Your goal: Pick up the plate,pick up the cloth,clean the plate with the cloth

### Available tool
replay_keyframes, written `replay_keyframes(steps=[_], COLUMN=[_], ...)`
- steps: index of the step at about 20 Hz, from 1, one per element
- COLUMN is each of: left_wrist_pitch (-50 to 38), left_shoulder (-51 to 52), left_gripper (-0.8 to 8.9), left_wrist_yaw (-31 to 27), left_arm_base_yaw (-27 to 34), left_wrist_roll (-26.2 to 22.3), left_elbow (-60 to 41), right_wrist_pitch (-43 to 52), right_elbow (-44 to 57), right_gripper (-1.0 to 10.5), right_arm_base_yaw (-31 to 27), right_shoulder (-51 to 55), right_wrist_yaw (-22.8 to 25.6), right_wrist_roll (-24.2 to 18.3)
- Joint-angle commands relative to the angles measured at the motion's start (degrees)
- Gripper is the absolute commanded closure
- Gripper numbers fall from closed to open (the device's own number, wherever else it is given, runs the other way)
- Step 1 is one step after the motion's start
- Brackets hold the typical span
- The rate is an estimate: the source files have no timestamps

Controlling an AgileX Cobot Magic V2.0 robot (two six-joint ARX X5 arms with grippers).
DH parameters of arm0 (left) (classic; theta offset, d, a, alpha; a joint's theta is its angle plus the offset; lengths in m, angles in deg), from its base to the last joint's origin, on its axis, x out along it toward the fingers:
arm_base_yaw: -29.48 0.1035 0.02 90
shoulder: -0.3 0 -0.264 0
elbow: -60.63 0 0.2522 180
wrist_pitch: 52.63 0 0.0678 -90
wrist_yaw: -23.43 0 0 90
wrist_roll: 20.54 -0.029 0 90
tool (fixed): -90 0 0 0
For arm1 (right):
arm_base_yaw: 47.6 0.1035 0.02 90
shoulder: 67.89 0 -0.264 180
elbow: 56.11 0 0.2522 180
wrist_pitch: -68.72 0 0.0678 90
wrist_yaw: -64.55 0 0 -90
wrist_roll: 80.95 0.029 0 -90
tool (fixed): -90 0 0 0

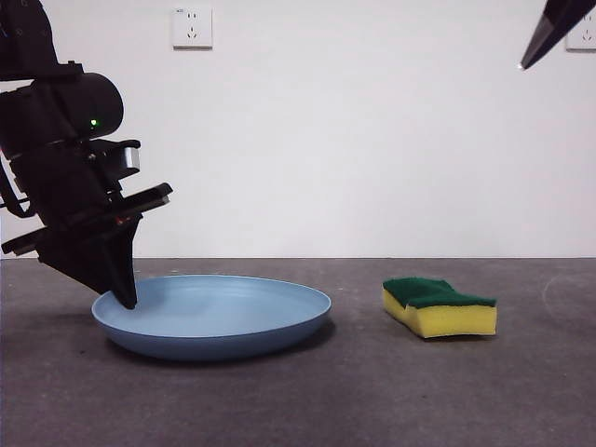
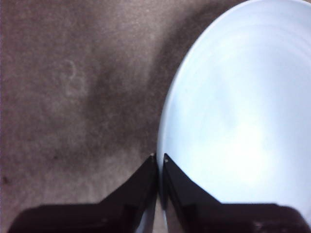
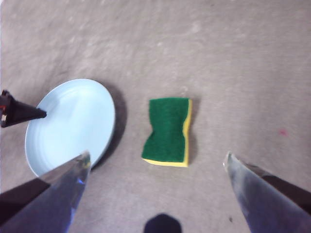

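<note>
The green top pulls in at a narrow waist (image 3: pixel 168 128), so the cloth (image 1: pixel 441 310) will get thin there and spread out at its ends when I pinch it.
The light-blue plate (image 1: pixel 214 317) rests on the dark table at the left; it also shows in the left wrist view (image 2: pixel 233 97) and the right wrist view (image 3: pixel 68 126). My left gripper (image 1: pixel 126 298) is down at the plate's left rim, its jaws (image 2: pixel 159 158) pinched together on the rim. The cloth, a yellow sponge with a green top (image 1: pixel 438 305), lies on the table to the right of the plate, apart from it. My right gripper (image 3: pixel 157 155) is open and empty, high above the sponge (image 3: pixel 167 131); only its tip (image 1: pixel 549 33) shows at the top right.
A white wall with two sockets (image 1: pixel 192 27) stands behind the table. The left gripper's tip (image 3: pixel 36 114) shows at the plate's edge in the right wrist view. Bare grey table (image 1: pixel 372 391) lies in front of the plate and sponge.
</note>
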Motion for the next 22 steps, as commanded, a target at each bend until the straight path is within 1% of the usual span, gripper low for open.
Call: replay_keyframes(steps=[1, 4, 5, 9, 11, 13, 17, 22], left_wrist_pitch=[0.9, 2.0, 2.6, 5.4, 6.6, 7.6, 8.7, 10.2], left_shoulder=[3.3, 10.4, 12.8, 24.3, 29.4, 33.7, 39.1, 39.9], left_gripper=[8.22, 8.22, 8.22, 8.22, 8.22, 8.22, 8.22, 8.22], left_wrist_yaw=[-0.4, -0.4, -0.5, -0.6, -0.6, -0.6, -0.6, -0.6], left_arm_base_yaw=[-1.0, -1.4, -1.4, -1.4, -1.4, -1.4, -1.4, -1.4], left_wrist_roll=[-1.4, -1.4, -1.4, -1.4, -1.4, -1.4, -1.4, -1.4], left_elbow=[-0.4, -0.4, -0.4, -0.4, -0.4, -0.4, -0.4, -0.4], right_wrist_pitch=[0.4, 0.2, -0.5, -1.1, -0.9, -0.3, 2.0, 4.3], right_elbow=[-2.2, -6.5, -8.1, -13.7, -15.1, -15.3, -15.3, -15.3], right_gripper=[4.7, 4.7, 4.7, 4.7, 4.7, 4.7, 4.7, 4.7], right_arm_base_yaw=[2.6, 8.1, 9.7, 14.4, 15.5, 16.1, 16.2, 16.3], right_shoulder=[-2.9, -9.7, -12.3, -24.0, -29.4, -34.2, -42.6, -48.8], right_wrist_yaw=[0.9, 7.9, 9.6, 13.9, 16.3, 16.7, 16.7, 16.6], right_wrist_roll=[-0.7, -1.0, -1.6, -3.8, -4.9, -5.7, -5.7, -5.7])
